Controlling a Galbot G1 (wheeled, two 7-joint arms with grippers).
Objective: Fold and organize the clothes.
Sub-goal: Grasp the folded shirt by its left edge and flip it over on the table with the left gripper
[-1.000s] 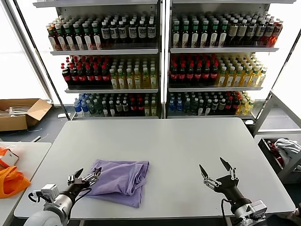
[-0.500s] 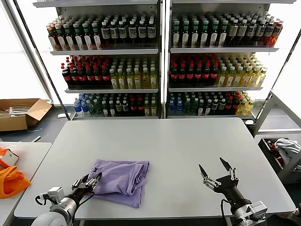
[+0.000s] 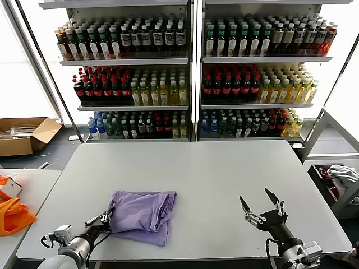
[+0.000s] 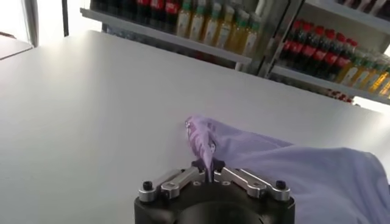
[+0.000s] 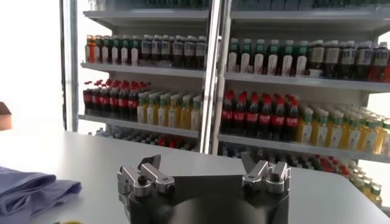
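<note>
The lavender T-shirt's outer edge (image 3: 113, 206) is in my left gripper, and a farther pull would drag the T-shirt away, so I should swing that edge across to the T-shirt's opposite side (image 3: 171, 206).
The clothes, a lavender T-shirt (image 3: 143, 216), lie crumpled on the white table (image 3: 207, 174) toward its front left. My left gripper (image 3: 106, 216) is at the shirt's left edge and shut on a pinch of the fabric; in the left wrist view the thin purple fold (image 4: 204, 143) runs up from between the closed jaws of that gripper (image 4: 207, 167). My right gripper (image 3: 260, 203) hovers open over the front right of the table, well clear of the shirt, with nothing between its fingers. The right wrist view shows that gripper (image 5: 204, 163) open and a corner of the shirt (image 5: 30, 189) far off.
Shelves of drink bottles (image 3: 190, 73) stand behind the table. An orange bag (image 3: 12, 214) lies on a side table at the left, near a cardboard box (image 3: 25, 134) on the floor. A bin with white cloth (image 3: 339, 176) sits at the right.
My left gripper went from open to shut on the shirt's left edge and moved down a little. The right gripper has barely shifted.
</note>
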